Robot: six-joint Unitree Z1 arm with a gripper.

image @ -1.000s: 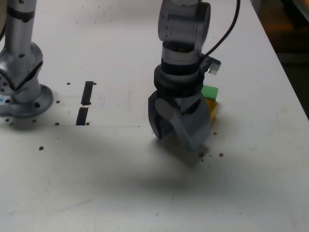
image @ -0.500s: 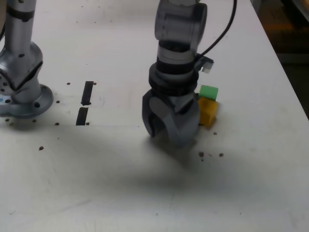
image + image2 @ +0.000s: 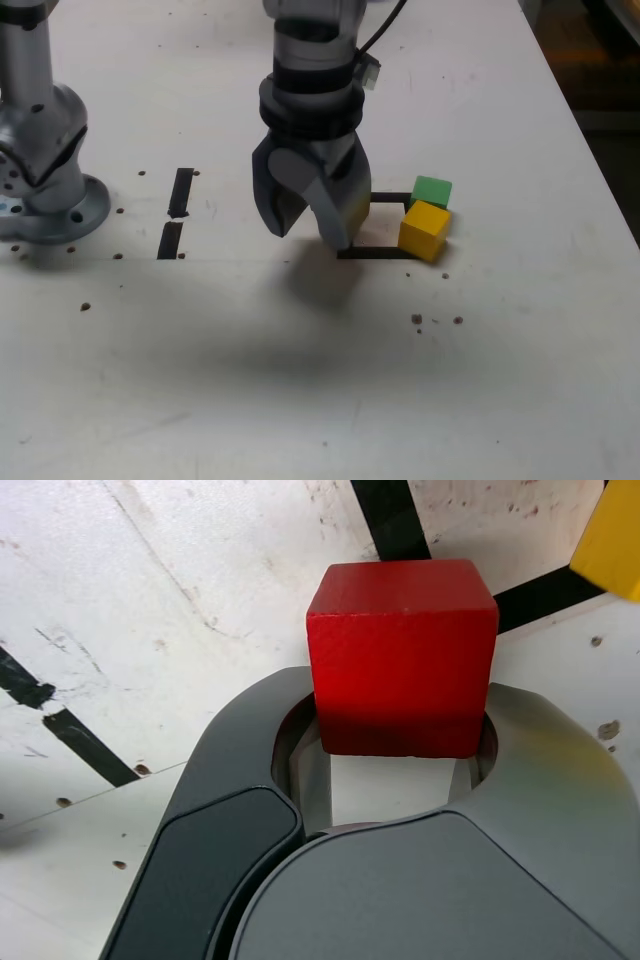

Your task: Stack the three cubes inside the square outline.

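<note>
The yellow cube and green cube are over the square outline's edge (image 3: 408, 213). Next, my gripper pushes both cubes (image 3: 427, 214) out of the way before it puts the red cube inside.
In the wrist view the red cube (image 3: 402, 655) sits clamped between the dark grey jaws of my gripper (image 3: 400, 735), lifted off the table. The exterior view shows the gripper (image 3: 312, 232) hanging over the left side of the square outline (image 3: 378, 252), and its fingers hide the red cube there. A yellow cube (image 3: 424, 230) rests on the outline's right edge, with the green cube (image 3: 432, 190) right behind it. One corner of the yellow cube (image 3: 612, 530) and two sides of the outline (image 3: 392, 520) also show in the wrist view.
Two short black strips (image 3: 176, 212) lie to the exterior view's left of the gripper. The arm's metal base (image 3: 45, 170) stands at the far left. Small dark holes dot the white table (image 3: 300, 400), whose right edge runs near the cubes.
The gripper has shut on the red cube. It has risen and moved towards the exterior view's left, uncovering the square outline and the yellow cube.
</note>
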